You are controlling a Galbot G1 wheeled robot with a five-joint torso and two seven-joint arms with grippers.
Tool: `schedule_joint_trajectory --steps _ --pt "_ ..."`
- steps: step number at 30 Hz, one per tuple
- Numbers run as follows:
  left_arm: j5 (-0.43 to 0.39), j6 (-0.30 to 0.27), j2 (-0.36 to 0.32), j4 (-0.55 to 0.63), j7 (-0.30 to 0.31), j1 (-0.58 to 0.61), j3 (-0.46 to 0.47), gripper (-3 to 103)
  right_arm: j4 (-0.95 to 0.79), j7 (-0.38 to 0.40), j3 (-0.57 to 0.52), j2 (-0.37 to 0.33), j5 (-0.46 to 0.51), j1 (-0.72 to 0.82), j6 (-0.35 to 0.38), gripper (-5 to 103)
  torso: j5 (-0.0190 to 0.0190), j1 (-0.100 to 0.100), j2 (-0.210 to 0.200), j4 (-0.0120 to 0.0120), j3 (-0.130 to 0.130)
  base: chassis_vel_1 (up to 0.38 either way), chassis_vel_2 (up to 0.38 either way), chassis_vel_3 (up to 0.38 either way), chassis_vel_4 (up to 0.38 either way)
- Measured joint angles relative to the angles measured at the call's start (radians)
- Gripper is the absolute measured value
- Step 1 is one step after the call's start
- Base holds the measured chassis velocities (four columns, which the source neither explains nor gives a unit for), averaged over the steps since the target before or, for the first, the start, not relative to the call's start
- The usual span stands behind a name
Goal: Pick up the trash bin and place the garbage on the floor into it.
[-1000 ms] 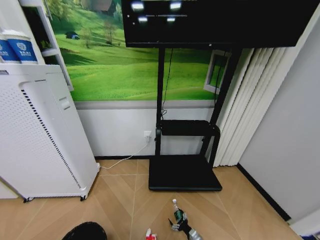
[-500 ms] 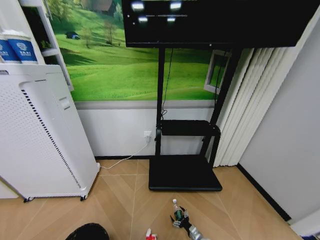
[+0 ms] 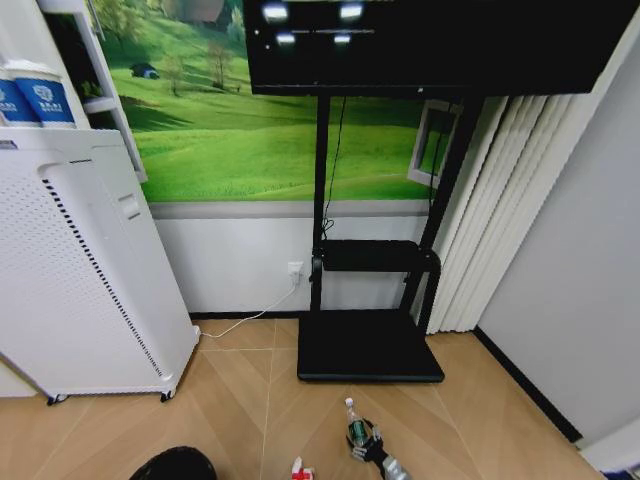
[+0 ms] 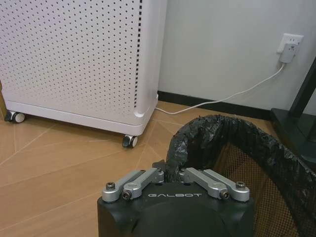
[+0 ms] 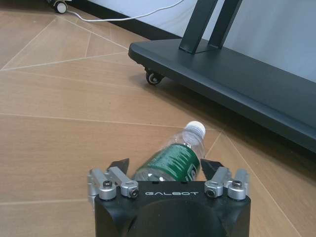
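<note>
The clear bottle looks empty through its see-through shoulder [image 5: 191, 140], so I expect its lower body [image 5: 152, 174] to squeeze in and get narrower when I grip and lift the bottle.
The trash bin [image 4: 247, 163], black mesh with a black bag lining, hangs from my left gripper [image 4: 168, 172], which is shut on its rim; its top shows at the lower edge of the head view [image 3: 175, 464]. Among the garbage, a clear bottle with a green label [image 5: 173, 159] lies on the wooden floor [image 3: 354, 424]. My right gripper [image 5: 164, 167] is low over the floor and open, one finger on each side of the bottle's body [image 3: 368, 446]. A red-and-white wrapper [image 3: 300, 470] lies a little left of the bottle.
A black TV-stand base on castors [image 3: 368, 346] sits just beyond the bottle [image 5: 237, 79]. A tall white perforated appliance on wheels [image 3: 80, 270] stands to the left, with a white cable [image 4: 232, 96] running to a wall socket. Vertical blinds [image 3: 500, 200] hang at the right.
My right gripper has edged forward along the bottle. The trash bin has shifted only slightly at the lower edge of the head view.
</note>
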State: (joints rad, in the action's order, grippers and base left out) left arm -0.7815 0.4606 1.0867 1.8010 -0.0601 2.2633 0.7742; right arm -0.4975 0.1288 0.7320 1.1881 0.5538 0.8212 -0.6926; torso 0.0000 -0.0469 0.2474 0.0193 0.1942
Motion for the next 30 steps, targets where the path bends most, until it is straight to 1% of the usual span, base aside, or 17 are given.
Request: schedule_joint_trajectory --steps 1,4,6,7,8,9,10,11,14,15,18,20,21,22,26,27,30 --pt "-0.001 0.004 0.000 -0.001 -0.003 0.002 0.002 6 0.005 0.000 0.001 0.003 -0.001 0.000 0.000 79 0.0000 0.000 0.000 0.0000 0.000 0.000 0.000 0.000 0.000" --pt "-0.004 0.012 0.001 -0.009 -0.011 0.006 0.003 6 0.023 -0.002 0.002 0.014 -0.005 0.001 0.000 77 0.0000 0.000 0.000 0.0000 0.000 0.000 0.000 0.000 0.000" --pt "-0.004 0.012 0.001 -0.009 -0.011 0.006 0.003 6 0.023 -0.002 0.002 0.014 -0.005 0.001 0.000 77 0.0000 0.000 0.000 0.0000 0.000 0.000 0.000 0.000 0.000" --pt "-0.004 0.017 0.003 -0.015 -0.015 0.007 0.003 6 0.030 -0.002 0.003 0.020 -0.011 0.001 0.001 79 -0.0001 0.000 0.000 0.0000 0.000 0.000 0.000 0.000 0.000" --pt "-0.006 0.023 0.006 -0.020 -0.019 0.010 0.001 6 0.052 -0.002 -0.001 0.039 -0.033 0.000 0.002 64 0.0000 0.000 0.000 0.0000 0.000 0.000 0.000 0.000 0.000" --pt "-0.007 0.024 0.006 -0.020 -0.021 0.012 0.001 6 0.056 -0.002 -0.003 0.042 -0.037 -0.001 0.002 64 0.0000 0.000 0.000 -0.0001 0.000 0.000 0.000 0.000 0.000" --pt "-0.008 0.025 0.006 -0.019 -0.022 0.013 0.002 6 0.055 -0.002 -0.004 0.043 -0.038 -0.002 0.002 58 0.0000 0.000 0.000 -0.0001 0.000 0.000 0.000 0.000 0.000" --pt "-0.008 0.025 0.006 -0.019 -0.022 0.013 0.002 6 0.055 -0.002 -0.004 0.043 -0.038 -0.002 0.002 58 0.0000 0.000 0.000 -0.0001 0.000 0.000 0.000 0.000 0.000" --pt "-0.012 0.027 0.006 -0.019 -0.022 0.014 0.007 6 0.035 -0.002 -0.009 0.028 -0.039 -0.003 0.002 42 0.0001 0.000 0.000 0.0000 0.000 0.000 0.000 0.000 0.000" --pt "-0.012 0.027 0.006 -0.019 -0.022 0.014 0.007 6 0.035 -0.002 -0.009 0.028 -0.039 -0.003 0.002 42 0.0001 0.000 0.000 0.0000 0.000 0.000 0.000 0.000 0.000" --pt "-0.015 0.027 0.005 -0.014 -0.022 0.016 0.016 6 0.002 -0.001 -0.024 -0.002 -0.040 0.001 0.001 33 0.0000 0.000 0.000 -0.0001 0.000 0.000 0.000 0.000 0.000" --pt "-0.020 0.027 0.002 -0.007 -0.022 0.021 0.023 6 -0.017 0.002 -0.029 -0.018 -0.040 0.003 0.000 33 0.0000 0.000 0.000 -0.0001 0.000 0.000 0.000 0.000 0.000" --pt "-0.031 0.026 -0.005 0.005 -0.022 0.030 0.037 6 -0.043 0.007 -0.038 -0.041 -0.039 0.003 -0.004 27 -0.0001 0.000 0.000 -0.0001 0.000 0.000 0.000 0.000 0.000" --pt "-0.031 0.026 -0.005 0.005 -0.022 0.030 0.037 6 -0.043 0.007 -0.038 -0.041 -0.039 0.003 -0.004 27 -0.0001 0.000 0.000 -0.0001 0.000 0.000 0.000 0.000 0.000" --pt "-0.098 0.008 -0.043 0.045 -0.022 0.042 0.108 6 -0.125 0.013 -0.066 -0.106 -0.025 -0.007 -0.026 27 0.0004 0.000 0.000 0.0000 0.000 0.000 0.000 0.000 0.000" --pt "-0.098 0.008 -0.043 0.045 -0.022 0.042 0.108 6 -0.125 0.013 -0.066 -0.106 -0.025 -0.007 -0.026 27 0.0004 0.000 0.000 0.0000 0.000 0.000 0.000 0.000 0.000" --pt "-0.128 -0.005 -0.064 0.041 -0.021 0.033 0.140 6 -0.175 0.016 -0.076 -0.130 -0.014 -0.012 -0.030 27 -0.0009 0.000 0.000 0.0003 0.000 0.000 0.000 0.000 0.000"
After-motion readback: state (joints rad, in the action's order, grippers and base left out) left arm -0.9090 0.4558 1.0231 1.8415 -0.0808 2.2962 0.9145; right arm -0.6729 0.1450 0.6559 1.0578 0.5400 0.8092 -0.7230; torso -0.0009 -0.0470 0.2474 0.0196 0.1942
